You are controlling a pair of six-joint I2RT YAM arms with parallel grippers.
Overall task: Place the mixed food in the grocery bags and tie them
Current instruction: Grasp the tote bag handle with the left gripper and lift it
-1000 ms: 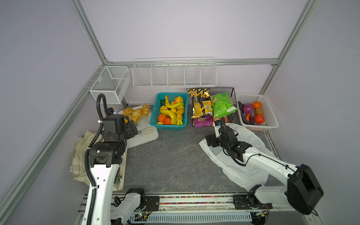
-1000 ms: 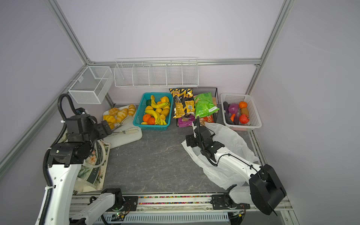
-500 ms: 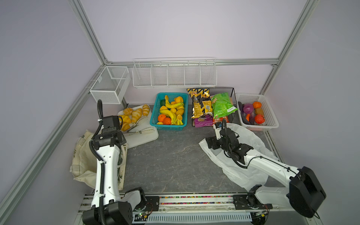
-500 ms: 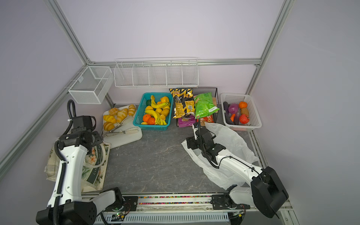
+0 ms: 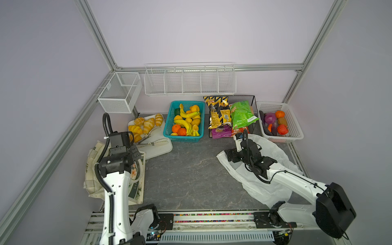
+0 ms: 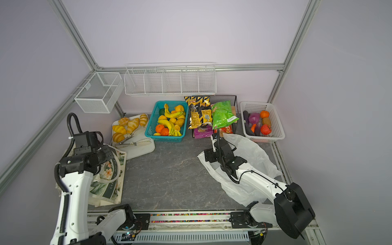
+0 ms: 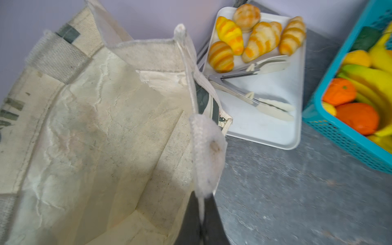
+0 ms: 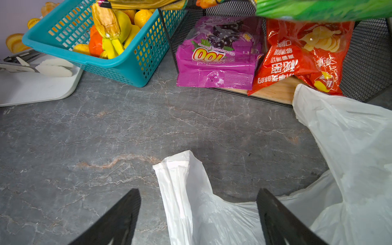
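I should use my left gripper to bring the cream canvas tote (image 5: 93, 173) in front of the teal basket (image 5: 184, 161), because the tote is far from the snack bags and my right gripper.
The cream canvas tote (image 7: 95, 127) lies at the left table edge in both top views (image 5: 91, 159) (image 6: 106, 180). My left gripper (image 7: 202, 199) (image 5: 135, 154) is shut on its rim, and the mouth gapes open. The thin white plastic bag (image 5: 273, 152) (image 6: 254, 152) lies on the right. My right gripper (image 8: 198, 199) (image 5: 230, 156) stands open, its fingers either side of one bag handle (image 8: 180, 169). At the back stand the black-and-yellow snack bag (image 5: 218, 112) and the green snack bag (image 5: 241, 114) (image 8: 318, 8). The orange-red vegetable (image 5: 282, 129) sits in the white basket (image 5: 297, 129).
A teal basket (image 5: 168, 121) (image 8: 118, 70) of fruit stands at the back middle. Beside the tote, a white tray (image 5: 159, 150) (image 7: 265, 131) holds bread rolls and tongs. The purple (image 8: 218, 63) snack bag lies under the black-and-yellow one, and the red (image 8: 297, 59) one under the green one. White wire racks (image 5: 191, 82) hang on the wall.
My left gripper has shut on the tote's rim after the left arm shifted over the tote. The right arm has hardly moved and stays open.
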